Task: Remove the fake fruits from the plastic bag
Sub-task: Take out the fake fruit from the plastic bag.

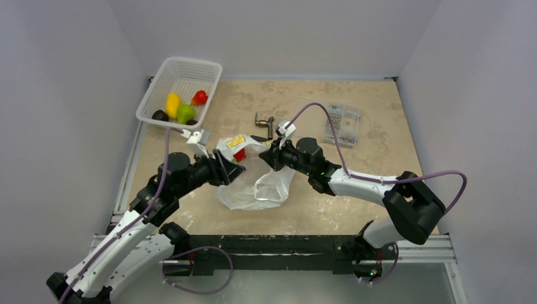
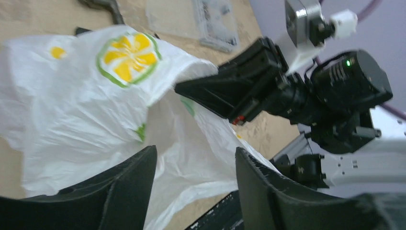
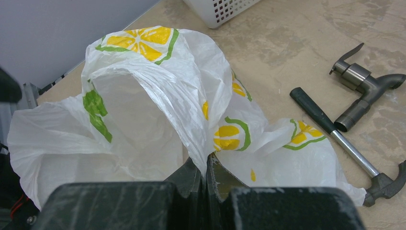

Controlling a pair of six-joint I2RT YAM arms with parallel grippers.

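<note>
The bag's printed side (image 1: 236, 140) is hanging over the red fruit (image 1: 239, 154), so next I reach in under that side with my left gripper while my right gripper holds the bag's rim.
The plastic bag (image 1: 256, 183), white with yellow-green lemon prints, lies crumpled at mid-table, its mouth held open. My right gripper (image 1: 271, 156) is shut on the bag's rim (image 3: 196, 129); its wrist view shows the jaws (image 3: 207, 163) pinching the film. My left gripper (image 1: 231, 170) is open and empty at the bag's left side, the bag (image 2: 95, 105) just beyond its fingertips (image 2: 148, 158). A red patch (image 1: 239, 154) shows near the bag's upper edge beside the left gripper. Yellow (image 1: 172, 103), green (image 1: 185, 113), red (image 1: 200, 97) and dark brown (image 1: 160, 115) fruits lie in the basket.
The white mesh basket (image 1: 183, 63) stands at the back left. A small black hammer (image 3: 335, 136) and a metal tap-like fitting (image 3: 364, 86) lie just behind the bag. A clear flat box of small parts (image 1: 342, 123) lies at the back right.
</note>
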